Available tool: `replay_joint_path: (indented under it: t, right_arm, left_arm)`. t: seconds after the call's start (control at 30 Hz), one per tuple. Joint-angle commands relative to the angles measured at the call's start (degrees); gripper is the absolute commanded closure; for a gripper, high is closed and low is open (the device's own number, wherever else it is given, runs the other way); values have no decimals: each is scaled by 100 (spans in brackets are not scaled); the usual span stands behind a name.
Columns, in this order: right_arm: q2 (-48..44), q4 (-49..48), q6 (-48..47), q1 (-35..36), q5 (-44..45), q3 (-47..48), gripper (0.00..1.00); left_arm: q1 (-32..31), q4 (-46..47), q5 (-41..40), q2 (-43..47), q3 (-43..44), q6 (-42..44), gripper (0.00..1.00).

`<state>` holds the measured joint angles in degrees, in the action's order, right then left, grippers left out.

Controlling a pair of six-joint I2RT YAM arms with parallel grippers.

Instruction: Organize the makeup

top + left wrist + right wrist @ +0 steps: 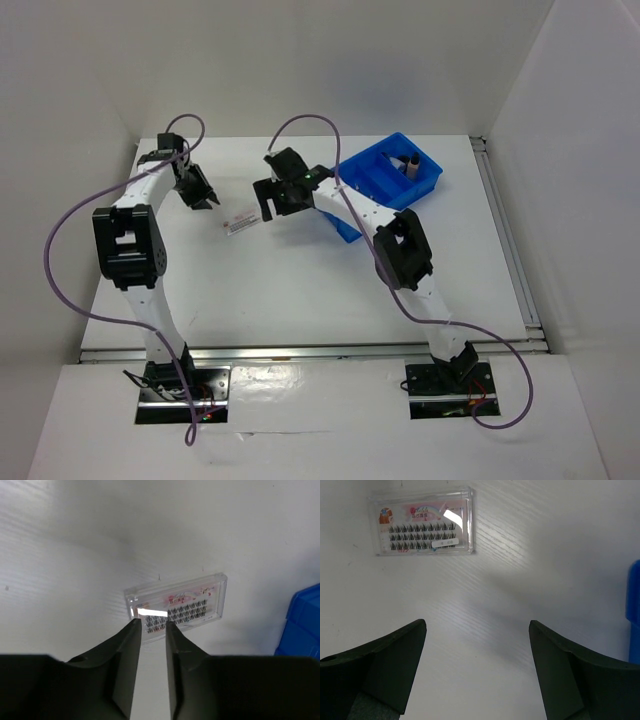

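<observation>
The lash case lies with its long side (pixel 189 626) across the fingers of my left gripper. I need to turn the case (pixel 242 222) first, and then my left gripper will take it.
A clear lash case with a white, red-printed card (pixel 240 226) lies flat on the white table between the two arms. In the left wrist view the case (pixel 177 605) sits just past my left gripper (pixel 153 624), whose fingers stand only narrowly open and hold nothing. My right gripper (pixel 476 625) hangs wide open and empty above bare table, and the case (pixel 422 522) lies ahead of it to the left. From above, the left gripper (pixel 203 197) and right gripper (pixel 266 203) flank the case. A dark-capped bottle (pixel 410 163) stands in the tray.
The big blue divided tray (pixel 365 170) sits at the back right, partly under the right arm. Its edge shows at the right of the left wrist view (pixel 305 625) and of the right wrist view (pixel 635 610). White walls enclose the table.
</observation>
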<state>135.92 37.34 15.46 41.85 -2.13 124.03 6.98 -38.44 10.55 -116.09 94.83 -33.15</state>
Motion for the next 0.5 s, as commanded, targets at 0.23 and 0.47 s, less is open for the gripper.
replay_joint_path:
  t: [0.23, 0.47]
  right_arm:
    - [-943, -43, 62, -10, 239, -589, 8]
    - [-1067, -43, 115, -10, 301, -731, 8]
  left_arm:
    - [5, 74, -158, -949, 860, 63, 100]
    - [5, -85, 44, -1074, 618, 177, 100]
